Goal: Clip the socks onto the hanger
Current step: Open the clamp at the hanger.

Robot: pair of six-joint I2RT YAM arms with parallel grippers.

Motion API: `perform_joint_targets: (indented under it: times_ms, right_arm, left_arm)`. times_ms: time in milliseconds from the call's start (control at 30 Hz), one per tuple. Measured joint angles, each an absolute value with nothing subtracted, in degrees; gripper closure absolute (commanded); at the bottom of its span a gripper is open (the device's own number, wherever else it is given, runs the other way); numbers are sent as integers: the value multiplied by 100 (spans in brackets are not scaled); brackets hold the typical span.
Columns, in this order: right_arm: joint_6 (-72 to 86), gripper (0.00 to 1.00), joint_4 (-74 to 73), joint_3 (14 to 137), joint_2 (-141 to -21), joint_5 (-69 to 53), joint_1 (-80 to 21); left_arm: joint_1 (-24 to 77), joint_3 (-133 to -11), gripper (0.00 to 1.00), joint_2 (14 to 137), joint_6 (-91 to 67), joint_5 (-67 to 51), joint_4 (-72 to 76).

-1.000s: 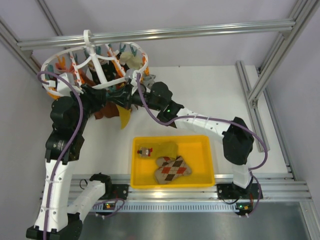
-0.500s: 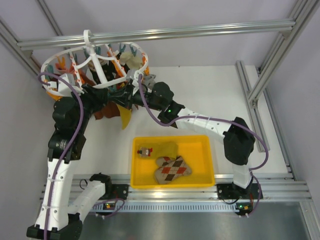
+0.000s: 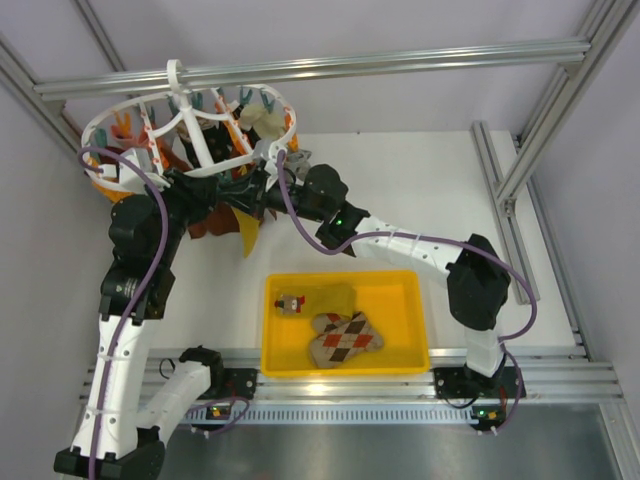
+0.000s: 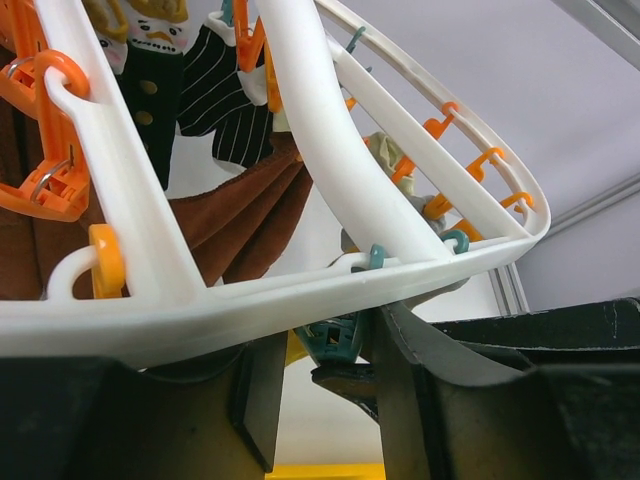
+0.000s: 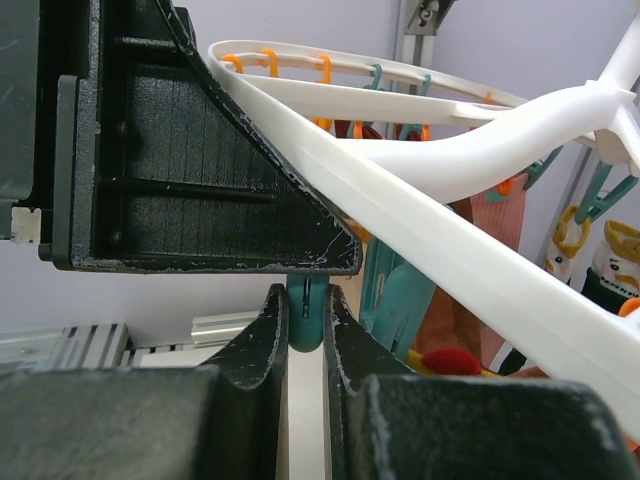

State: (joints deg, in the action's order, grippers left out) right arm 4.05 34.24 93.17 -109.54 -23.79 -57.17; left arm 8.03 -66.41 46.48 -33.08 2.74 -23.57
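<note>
Next, my right gripper leaves the clip to my left gripper and gets the mustard sock from the bin (image 3: 325, 300), because my right gripper is covering the teal clip's lower end (image 5: 306, 322).
The white round hanger (image 3: 190, 125) hangs at the back left, with orange and teal clips on its ring (image 4: 300, 295). My right gripper (image 5: 305, 300) is shut on the tail of a teal clip (image 5: 308, 312) just under the ring's near edge (image 3: 272, 180). My left gripper (image 4: 325, 350) stands open below the rim. A teal clip (image 4: 335, 338) lies between its fingers, against the right one and apart from the left one. A mustard-yellow sock (image 3: 248, 234) dangles under both grippers, its top hidden. An argyle sock (image 3: 345, 338) and another mustard sock (image 3: 328, 297) lie in the bin.
A yellow bin (image 3: 415, 320) sits at the near middle of the table. Rust-brown socks (image 3: 208, 222) and several other small socks (image 4: 235, 90) hang from the hanger's clips. An aluminium frame bar (image 3: 400, 60) runs above the hanger; a rail (image 3: 500, 190) stands at the right.
The left arm has shifted slightly right toward the ring, and its jaws have narrowed a little. The right gripper has kept its hold on the clip.
</note>
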Motion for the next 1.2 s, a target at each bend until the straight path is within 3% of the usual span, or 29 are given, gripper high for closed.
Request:
perform_joint_targets:
  times_ms: [233,533,667,833,867,900,967,1200]
  right_arm:
    - [401,100,3448,9297,-10930,-2394,-5712]
    - [340,100,3457,9262,-10879,-2405,-5708]
    - [303,100,3461,9262,-10879,-2408,-5708]
    - [263,100,3463,9260,-10879,-2410,-5706]
    - [257,94,3465,9260,-10877,-2421,-5701]
    - [255,77,3463,9260,-10875,-2427,-5699]
    - [224,60,3433,9251,-10855,-2554,-5690]
    - [99,46,3162,8816,-10519,-2950,-5682]
  left_arm:
    - [810,-6624,51,4611,-3256,331,-2349]
    - [819,-6622,54,4587,-3122,325,-2265]
    - [825,-6617,62,4587,-3114,274,-2222]
    - [836,-6608,85,4587,-3041,169,-2132]
    - [834,-6608,89,4584,-3026,165,-2121]
    - [834,-6606,92,4584,-3020,152,-2110]
    - [834,-6598,100,4584,-3017,130,-2097]
    - [834,-6543,100,4547,-3026,89,-2008]
